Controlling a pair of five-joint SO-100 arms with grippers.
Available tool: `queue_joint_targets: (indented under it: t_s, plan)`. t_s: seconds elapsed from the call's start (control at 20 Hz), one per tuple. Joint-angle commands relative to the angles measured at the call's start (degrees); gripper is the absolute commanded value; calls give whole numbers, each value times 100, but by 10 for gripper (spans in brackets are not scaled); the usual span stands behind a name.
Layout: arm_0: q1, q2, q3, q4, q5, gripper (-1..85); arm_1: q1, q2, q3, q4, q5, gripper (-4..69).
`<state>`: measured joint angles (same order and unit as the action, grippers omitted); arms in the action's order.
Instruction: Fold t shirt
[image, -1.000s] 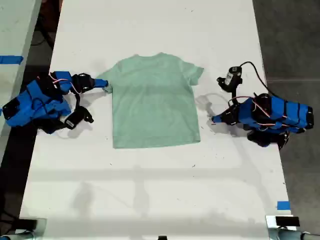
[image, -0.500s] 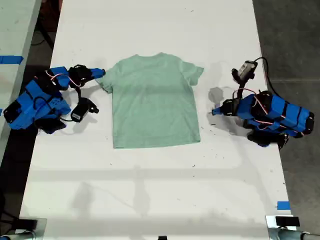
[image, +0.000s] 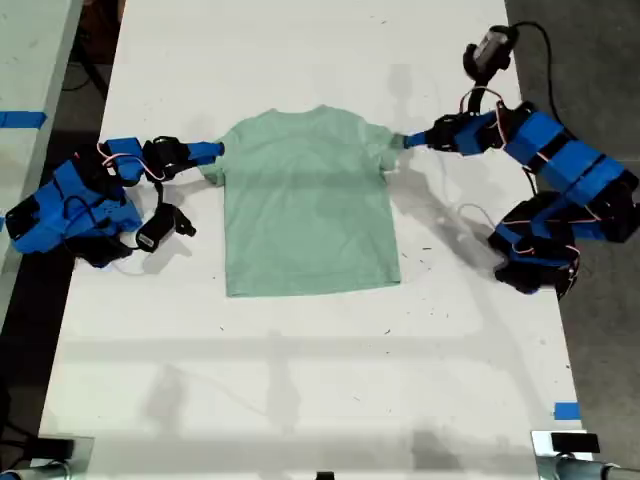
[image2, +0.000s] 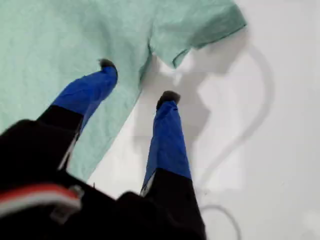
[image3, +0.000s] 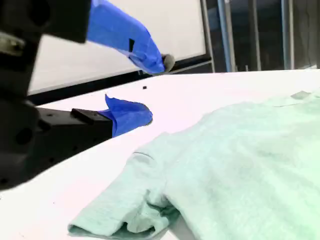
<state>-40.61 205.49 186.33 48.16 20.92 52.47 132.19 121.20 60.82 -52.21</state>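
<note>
The sleeve (image: 384, 148) should pull the t shirt's upper side over at a slant when the robot's gripper folds it inward, because the armpit (image: 386, 170) joins that loose side edge of the t shirt.
The pale mint-green t shirt (image: 305, 200) lies flat on the white table (image: 300, 380), neck toward the far edge. My first gripper (image: 408, 140) is on the raised arm at the exterior view's right, hovering at the sleeve on that side. It is open (image2: 137, 80), with one finger over the t shirt (image2: 60, 40) and the other over bare table below the sleeve. My second gripper (image: 215, 152) is on the low arm at the exterior view's left. It is open (image3: 157, 89), just off the other sleeve of the t shirt (image3: 250, 160), holding nothing.
Both arm bases sit at the table's side edges in the exterior view. A blue tape mark (image: 565, 410) lies near the front corner at the exterior view's right. Dark floor borders the table on that side, and another pale surface (image: 30, 60) lies at the left.
The arm at the exterior view's right lifted and swung in from beside the shirt to the sleeve. The arm at the exterior view's left shifted slightly, its gripper now at the other sleeve.
</note>
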Motion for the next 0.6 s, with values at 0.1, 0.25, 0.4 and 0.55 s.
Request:
queue_joint_targets:
  t_s: [0.1,0.25,0.4,0.55]
  plan:
    - [114,44,246,-79,-105,106,580,-2408,-1318,-1222,-281,235]
    - [176,44,246,-53,-79,97,703,-3946,-1775,-1811,-149,228]
    - [202,44,246,-44,-79,93,633,-5361,-2338,-2039,18,113]
    - [229,53,246,-35,-79,90,519,-5669,-2769,-1512,290,1]
